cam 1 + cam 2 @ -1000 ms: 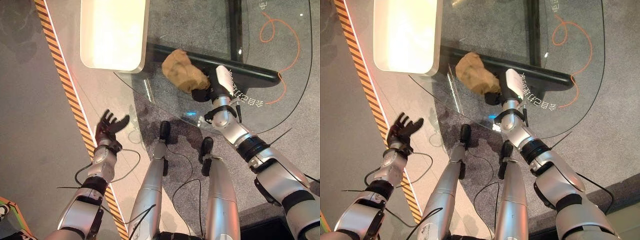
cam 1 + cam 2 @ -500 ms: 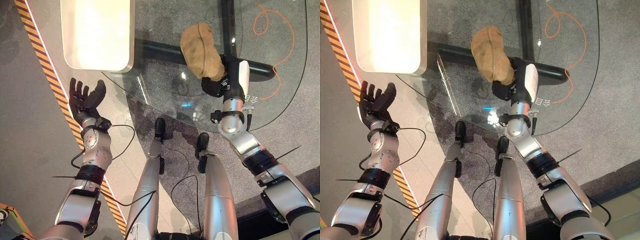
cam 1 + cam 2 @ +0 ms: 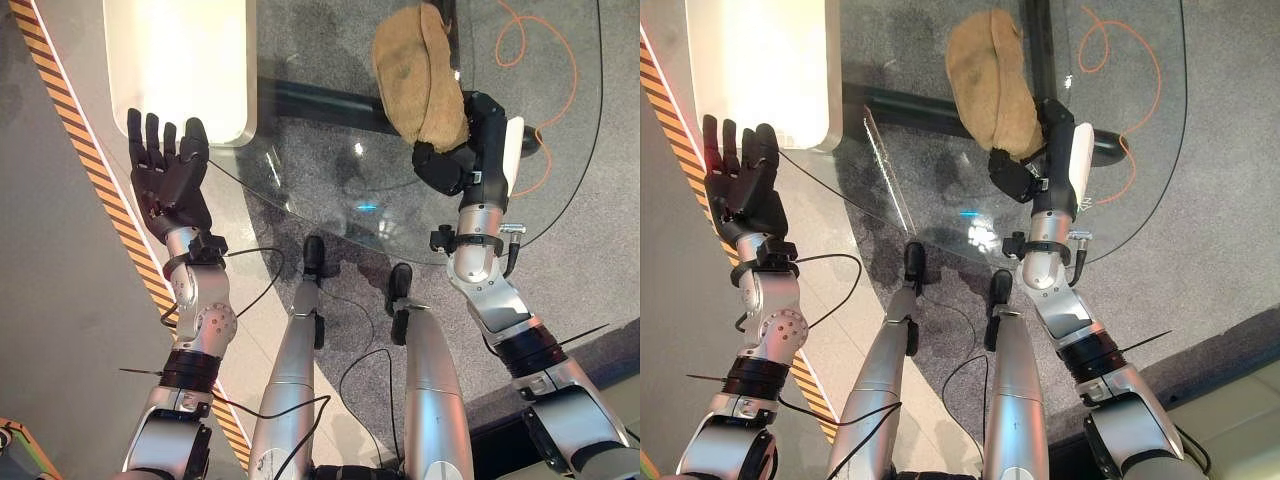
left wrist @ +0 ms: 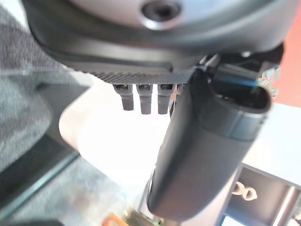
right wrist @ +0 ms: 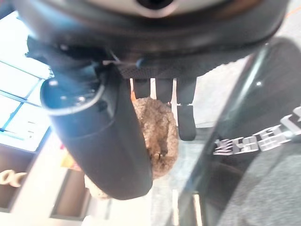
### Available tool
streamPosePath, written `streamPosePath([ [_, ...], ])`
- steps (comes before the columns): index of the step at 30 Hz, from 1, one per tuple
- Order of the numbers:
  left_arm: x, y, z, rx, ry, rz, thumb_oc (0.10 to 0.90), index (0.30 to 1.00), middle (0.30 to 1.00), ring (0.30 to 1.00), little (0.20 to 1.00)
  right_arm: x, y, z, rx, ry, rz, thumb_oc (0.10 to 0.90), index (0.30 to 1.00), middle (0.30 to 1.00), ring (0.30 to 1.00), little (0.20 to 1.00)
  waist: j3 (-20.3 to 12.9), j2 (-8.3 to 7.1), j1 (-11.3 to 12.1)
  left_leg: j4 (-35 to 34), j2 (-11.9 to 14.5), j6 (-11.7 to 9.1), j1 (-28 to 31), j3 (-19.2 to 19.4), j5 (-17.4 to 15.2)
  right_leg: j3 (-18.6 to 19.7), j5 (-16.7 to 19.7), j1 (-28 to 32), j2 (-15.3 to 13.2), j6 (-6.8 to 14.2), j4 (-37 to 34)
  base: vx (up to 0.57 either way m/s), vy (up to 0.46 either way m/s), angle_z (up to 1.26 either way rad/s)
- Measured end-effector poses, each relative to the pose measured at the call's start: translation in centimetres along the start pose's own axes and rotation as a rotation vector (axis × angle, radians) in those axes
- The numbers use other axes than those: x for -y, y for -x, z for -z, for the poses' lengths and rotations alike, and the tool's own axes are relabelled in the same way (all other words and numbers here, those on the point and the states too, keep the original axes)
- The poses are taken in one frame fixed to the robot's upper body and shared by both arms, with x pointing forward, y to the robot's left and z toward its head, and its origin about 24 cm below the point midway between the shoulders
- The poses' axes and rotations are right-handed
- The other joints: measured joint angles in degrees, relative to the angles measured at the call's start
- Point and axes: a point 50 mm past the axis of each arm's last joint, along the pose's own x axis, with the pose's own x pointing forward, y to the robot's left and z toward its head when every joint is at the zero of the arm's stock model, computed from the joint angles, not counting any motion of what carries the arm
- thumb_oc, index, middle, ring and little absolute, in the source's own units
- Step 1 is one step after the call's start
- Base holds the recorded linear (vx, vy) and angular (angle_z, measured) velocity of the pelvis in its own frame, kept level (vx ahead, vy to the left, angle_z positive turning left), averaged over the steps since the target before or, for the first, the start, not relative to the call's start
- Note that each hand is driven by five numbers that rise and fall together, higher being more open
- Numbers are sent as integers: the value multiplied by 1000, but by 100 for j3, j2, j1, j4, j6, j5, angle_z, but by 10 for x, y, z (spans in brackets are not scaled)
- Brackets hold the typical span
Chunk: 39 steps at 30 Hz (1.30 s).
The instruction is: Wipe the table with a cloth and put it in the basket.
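The brown cloth [image 3: 405,82] has a long fold [image 3: 430,75] running down it, so the cloth will stay bunched up in layers when I carry it to the basket.
A crumpled brown cloth [image 3: 415,75] is held stretched out above the round glass table [image 3: 330,170], over its dark frame. My right hand [image 3: 465,155] is at the cloth's near end, with thumb and fingers closed on it; the right wrist view has the cloth [image 5: 157,127] between the thumb [image 5: 103,136] and the fingers. To the left, my left hand [image 3: 165,185] is raised, palm up and open, holding nothing, just in front of the white rectangular basket [image 3: 180,60]. Its thumb [image 4: 202,155] and straight fingers appear in the left wrist view.
A black bar [image 3: 310,100] of the table frame runs under the glass. An orange line curls on the glass table top, inside its right edge. Black-and-orange striped tape [image 3: 90,170] crosses the floor at the left.
My right hand has carried the cloth up over the glass, away from me and to the right, and the cloth has stretched out. The left hand has risen toward the white basket, fingers straightened.
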Motion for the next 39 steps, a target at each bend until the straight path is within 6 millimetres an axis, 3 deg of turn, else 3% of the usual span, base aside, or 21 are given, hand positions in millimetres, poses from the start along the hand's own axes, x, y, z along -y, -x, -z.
streamPosePath([
  [7,13,4,-5,-1,69,104,800,900,900,900,900,-5,0,-11,49,-39,-63,100,300,300,300,200,-4,-14,6,2,2,-1,8,-2,-2,-3,-2,0,0,1,5,0,0,0],
  [17,23,12,13,-198,213,256,800,900,900,900,900,-10,8,-10,41,-45,-181,100,300,300,300,200,-1,-23,-5,-5,0,12,-6,5,-10,0,7,5,0,15,-64,0,0,0],
  [25,35,18,20,-309,299,361,800,900,900,900,900,-18,13,-21,84,-73,-280,100,300,300,300,200,0,-34,-11,-3,1,14,26,7,-5,-1,13,59,2,24,-71,0,0,0],
  [39,40,25,32,-411,333,395,800,900,900,900,900,-37,24,-25,87,-100,-451,100,300,300,300,200,3,-46,-5,-35,-2,33,77,8,-28,-4,23,125,1,44,-160,0,0,0],
])
